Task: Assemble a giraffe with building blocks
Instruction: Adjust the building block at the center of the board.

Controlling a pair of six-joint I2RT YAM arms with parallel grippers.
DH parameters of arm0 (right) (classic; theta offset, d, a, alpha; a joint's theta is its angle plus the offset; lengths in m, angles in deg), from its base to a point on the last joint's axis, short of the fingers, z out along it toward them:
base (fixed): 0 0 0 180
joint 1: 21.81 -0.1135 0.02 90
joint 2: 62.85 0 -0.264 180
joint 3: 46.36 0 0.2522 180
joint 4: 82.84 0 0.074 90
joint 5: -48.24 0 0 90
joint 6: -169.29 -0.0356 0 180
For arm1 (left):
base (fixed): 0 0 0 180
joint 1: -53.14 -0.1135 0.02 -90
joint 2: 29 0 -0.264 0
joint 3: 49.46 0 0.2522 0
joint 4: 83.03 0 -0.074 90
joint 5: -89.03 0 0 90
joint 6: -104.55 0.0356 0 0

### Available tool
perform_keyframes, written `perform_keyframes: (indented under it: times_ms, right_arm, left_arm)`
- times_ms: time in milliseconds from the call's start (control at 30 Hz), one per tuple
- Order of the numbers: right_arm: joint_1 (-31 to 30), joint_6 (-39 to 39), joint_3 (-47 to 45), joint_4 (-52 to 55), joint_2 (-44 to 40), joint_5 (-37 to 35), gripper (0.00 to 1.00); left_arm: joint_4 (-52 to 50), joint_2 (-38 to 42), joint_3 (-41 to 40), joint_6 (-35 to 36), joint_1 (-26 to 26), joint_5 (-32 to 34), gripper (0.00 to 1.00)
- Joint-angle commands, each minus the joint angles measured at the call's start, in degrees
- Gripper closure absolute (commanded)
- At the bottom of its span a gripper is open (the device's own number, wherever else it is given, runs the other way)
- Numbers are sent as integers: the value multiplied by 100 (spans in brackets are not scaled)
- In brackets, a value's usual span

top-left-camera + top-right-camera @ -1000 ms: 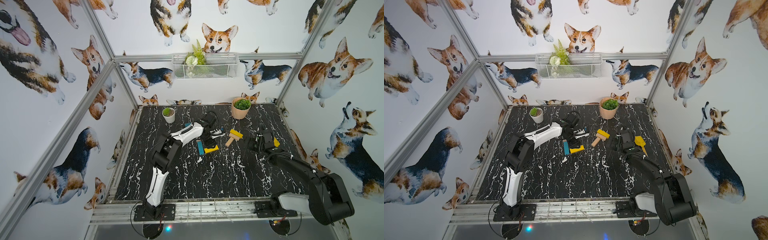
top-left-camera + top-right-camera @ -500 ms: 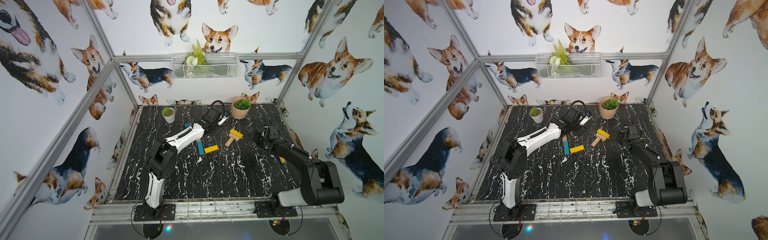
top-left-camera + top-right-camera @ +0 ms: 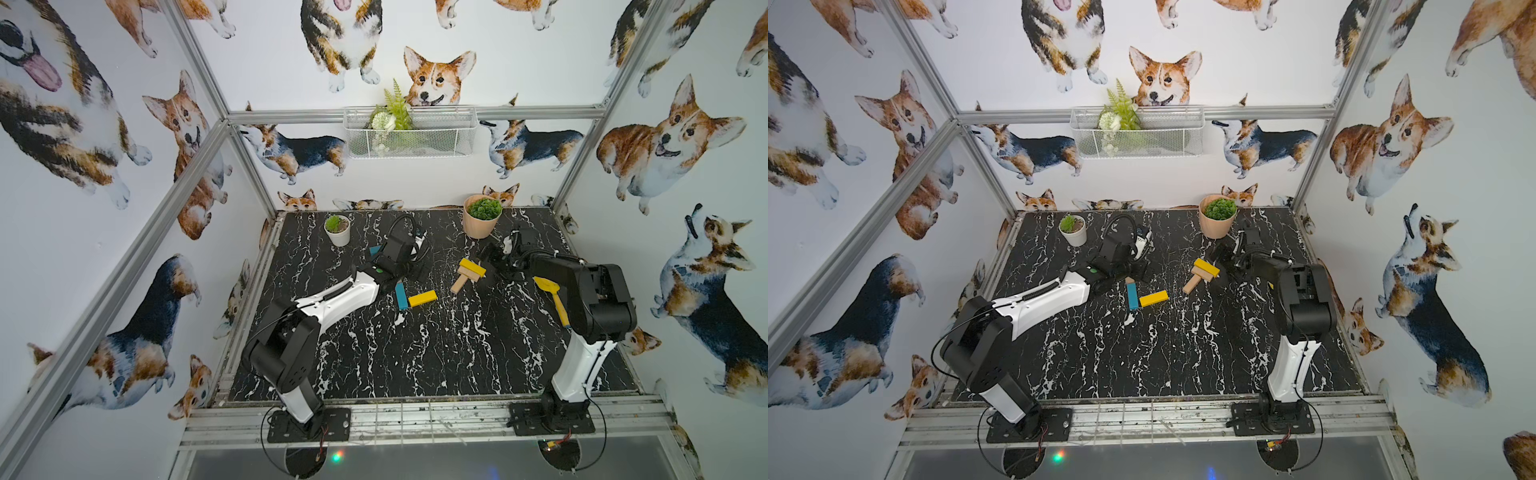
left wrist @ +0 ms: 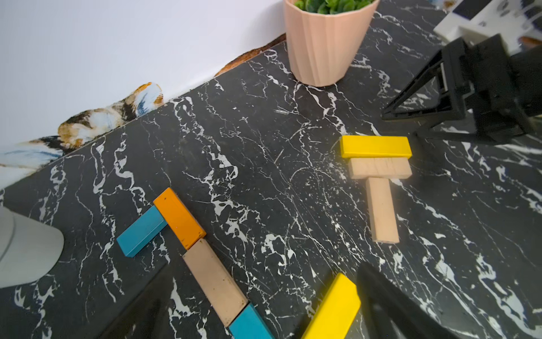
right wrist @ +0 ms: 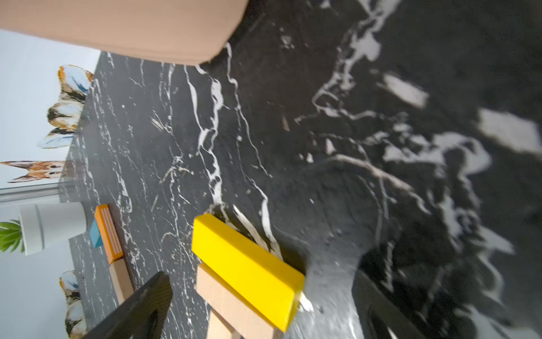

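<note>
Next, my right gripper pulls the second yellow block free and puts it in the open space nearer my left gripper point(image 3: 452, 257), because the second yellow block lies flush point(image 3: 468, 272) against the tan block.
In the left wrist view the giraffe lies flat as a chain of building blocks: a teal head block point(image 4: 142, 230), then orange point(image 4: 179, 218), tan point(image 4: 215, 283) and teal point(image 4: 249, 323), with a yellow block point(image 4: 333, 308) angled off the end. My left gripper point(image 4: 264, 273) stands open over this end, the yellow block beside one finger point(image 4: 387, 305). A second yellow block point(image 5: 246, 267) lies against two tan blocks point(image 4: 379, 168) point(image 4: 382, 210). My right gripper point(image 5: 261, 276) is open just short of that yellow block, holding nothing. Both top views show the left gripper point(image 3: 409, 270) and the right gripper point(image 3: 488, 253).
A peach pot point(image 3: 478, 220) with a green plant stands at the back, close behind the right gripper. A small white pot point(image 3: 337, 235) sits at the back left. A yellow shovel-like tool point(image 3: 552, 297) lies under the right arm. A wire basket point(image 3: 409, 133) hangs on the back wall.
My left gripper has opened and its wrist has lifted back from the teal and yellow blocks. The right arm has swung from beside the shovel tool over to the yellow-and-tan cluster.
</note>
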Motion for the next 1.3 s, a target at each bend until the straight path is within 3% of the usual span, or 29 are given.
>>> perform_keyframes:
  times_ms: [0,300,400,467,567,733,933,1000,1267]
  right_arm:
    - [-16,46,350,569,492,151,0]
    - [-538,-138,631,374,723,324,0]
    - [-595,-106,914,472,860,307,0]
    - [-562,-23,1042,680,844,50,0]
    - [-416,60,1053,1065,620,-421,0]
    - [-270,251,567,1424,-67,-930,0]
    - [-277,-5,-400,1140,-748,-464,0]
    - [-294,-92,-601,948,-828,-387,0]
    - [-503,-266,-362,757,-358,-151,0]
  left_arm:
    - [213,298,-227,-836,-426,-689,0]
    - [-595,248,129,-1828,-1104,-916,0]
    - [-567,347,27,-1905,-1185,-582,0]
    - [-492,423,-92,-1970,-1191,-317,0]
    - [-681,290,52,-2009,-1282,-464,0]
    - [-557,148,142,-2072,-1322,-316,0]
    - [-999,-108,539,-2601,-1622,-637,0]
    - [-880,-164,506,-2544,-1633,-466,0]
    - [-886,-414,602,-2501,-1623,-602,0]
